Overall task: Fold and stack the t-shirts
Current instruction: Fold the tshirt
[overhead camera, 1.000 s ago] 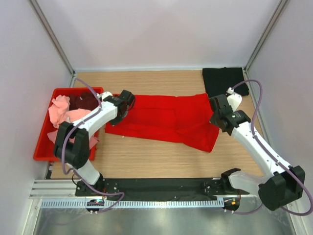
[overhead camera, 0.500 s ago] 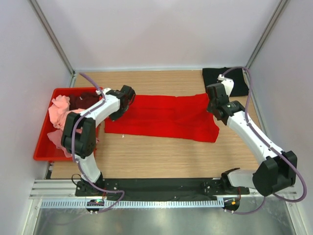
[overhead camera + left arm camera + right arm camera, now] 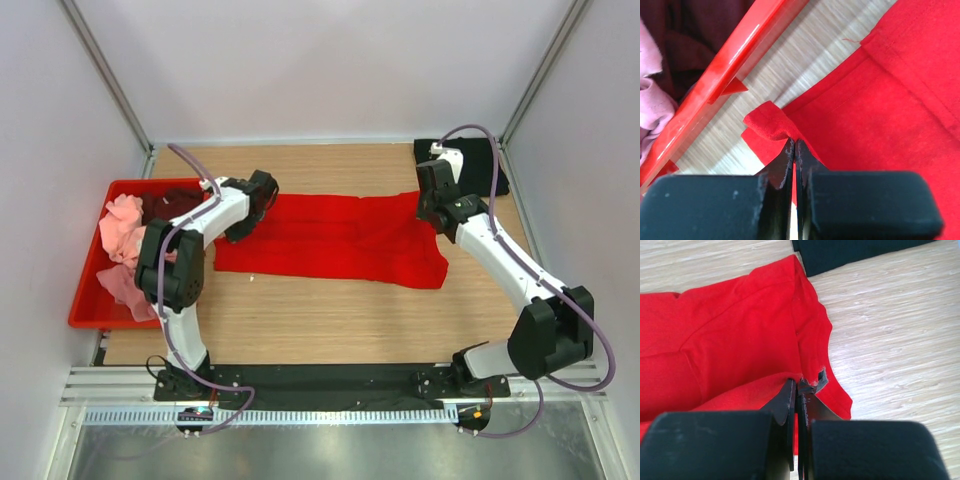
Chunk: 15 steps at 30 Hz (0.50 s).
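Note:
The pinched red cloth point(image 3: 771, 385) is over the t-shirt's flat layer, just short of the flat layer's end edge, so the robot's right gripper should carry on going to that edge point(image 3: 827, 354) and let go there.
The bright red t-shirt point(image 3: 330, 240) lies spread across the middle of the table, partly folded over itself. My left gripper point(image 3: 247, 220) is shut on a pinched fold at the shirt's left edge point(image 3: 772, 125), close to the crate. My right gripper point(image 3: 432, 210) is shut on the red cloth at the shirt's right end point(image 3: 740, 330), with a bit of torn grey tape sticking out by the fingertips point(image 3: 790, 395). A black t-shirt point(image 3: 470, 165) lies flat at the back right corner, and its edge point(image 3: 840, 252) shows in the right wrist view.
A red plastic crate point(image 3: 85, 300) stands at the left edge, holding pink shirts point(image 3: 120, 225) and a dark maroon one point(image 3: 170, 205). Its rim point(image 3: 735, 55) runs just left of my left gripper. Grey walls close the table on three sides.
Both grippers moved toward the far side while holding the red shirt. The right one swung back and left, pulling the hanging near-right flap in, so the shirt lies as a narrower band.

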Available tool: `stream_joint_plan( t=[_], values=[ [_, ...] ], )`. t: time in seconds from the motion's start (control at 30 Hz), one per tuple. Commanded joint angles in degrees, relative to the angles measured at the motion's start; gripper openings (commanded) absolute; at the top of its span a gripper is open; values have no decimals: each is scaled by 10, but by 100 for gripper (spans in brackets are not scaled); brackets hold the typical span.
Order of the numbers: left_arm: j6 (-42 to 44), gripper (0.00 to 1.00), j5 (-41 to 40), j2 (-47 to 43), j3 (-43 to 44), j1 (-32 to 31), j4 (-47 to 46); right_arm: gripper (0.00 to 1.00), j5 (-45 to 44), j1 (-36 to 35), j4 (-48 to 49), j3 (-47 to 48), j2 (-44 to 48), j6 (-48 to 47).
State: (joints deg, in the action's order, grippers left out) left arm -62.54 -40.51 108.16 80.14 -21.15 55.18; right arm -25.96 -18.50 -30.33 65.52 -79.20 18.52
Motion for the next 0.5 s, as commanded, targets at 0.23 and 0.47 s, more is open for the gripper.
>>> stream_joint_plan(
  t=[0.23,0.47],
  values=[
    [0,0,-25,39,48,10,16,1,-44,18,-10,39,-23,22],
    [1,0,-17,64,58,11,9,1,-38,28,-8,35,-25,34]
  ],
)
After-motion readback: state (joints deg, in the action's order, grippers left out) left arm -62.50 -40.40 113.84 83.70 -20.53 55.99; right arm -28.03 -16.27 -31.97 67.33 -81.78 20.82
